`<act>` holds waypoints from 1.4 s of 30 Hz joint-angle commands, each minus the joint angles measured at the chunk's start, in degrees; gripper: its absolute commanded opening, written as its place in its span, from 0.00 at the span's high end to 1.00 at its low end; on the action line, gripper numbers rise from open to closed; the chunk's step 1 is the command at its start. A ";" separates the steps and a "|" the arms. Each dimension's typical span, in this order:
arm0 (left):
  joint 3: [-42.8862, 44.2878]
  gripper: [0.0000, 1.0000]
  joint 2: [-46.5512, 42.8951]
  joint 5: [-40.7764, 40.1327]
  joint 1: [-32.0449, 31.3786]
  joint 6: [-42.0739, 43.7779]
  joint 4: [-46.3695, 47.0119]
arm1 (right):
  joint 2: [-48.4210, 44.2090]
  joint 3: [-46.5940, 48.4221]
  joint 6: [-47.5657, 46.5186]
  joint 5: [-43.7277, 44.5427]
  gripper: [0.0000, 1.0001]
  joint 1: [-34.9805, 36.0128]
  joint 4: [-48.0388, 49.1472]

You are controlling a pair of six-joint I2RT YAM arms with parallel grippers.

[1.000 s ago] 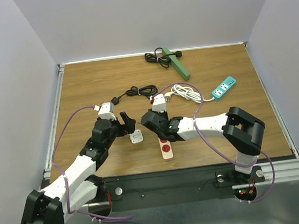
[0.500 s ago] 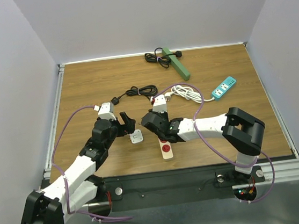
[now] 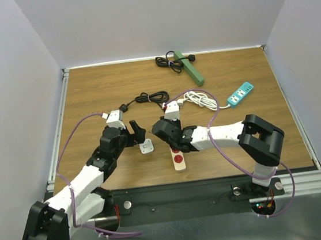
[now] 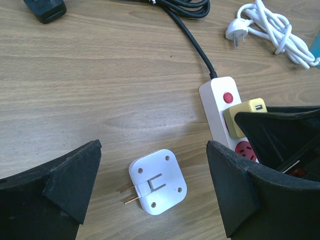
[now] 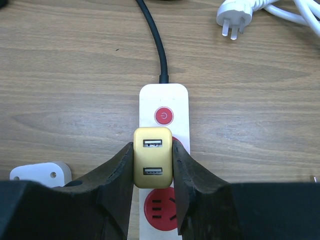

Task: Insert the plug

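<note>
The yellow plug (image 5: 153, 158) is straight over the socket below the red switch, with its USB ports up. My right gripper should carry on pushing until the plug is seated, then let go.
A yellow two-port USB plug (image 5: 152, 170) is clamped between the fingers of my right gripper (image 5: 152, 150), which is shut on it. The plug sits right over the white power strip (image 5: 164, 102), covering the socket just below its red switch (image 5: 164, 115); how deep it sits I cannot tell. A red socket (image 5: 160, 207) shows free nearer me. My left gripper (image 4: 154, 150) hangs open above a flat white plug (image 4: 157, 181) that lies on the table with two brass prongs pointing left. In the top view only the right gripper is over the strip (image 3: 178, 159); the left is to the left of it.
The strip's black cord (image 3: 152, 97) runs to the back. A coiled white cable (image 3: 200, 99) with a three-pin plug (image 5: 232, 20) joins a teal power strip (image 3: 240, 94). A green power strip (image 3: 191, 70) with a black cord lies at the far edge.
</note>
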 commanded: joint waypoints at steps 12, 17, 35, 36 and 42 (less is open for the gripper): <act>4.33 0.02 1.12 -0.09 0.61 1.53 2.54 | 9.13 5.22 -5.28 -5.61 1.00 -8.93 -11.56; 4.86 0.02 1.47 -0.17 0.61 1.62 2.19 | 9.56 8.12 -8.00 -4.82 1.00 -10.17 -9.44; 5.74 0.02 2.00 1.14 0.61 3.02 3.07 | 6.32 12.79 -11.26 -12.90 0.35 -12.46 -5.75; 5.56 0.02 1.48 1.40 0.61 3.29 3.42 | 4.40 12.26 -11.52 -14.03 0.29 -12.46 -5.75; 5.21 0.02 0.86 4.83 0.44 4.78 5.27 | -3.17 10.24 -12.66 -17.64 0.02 -12.45 -5.66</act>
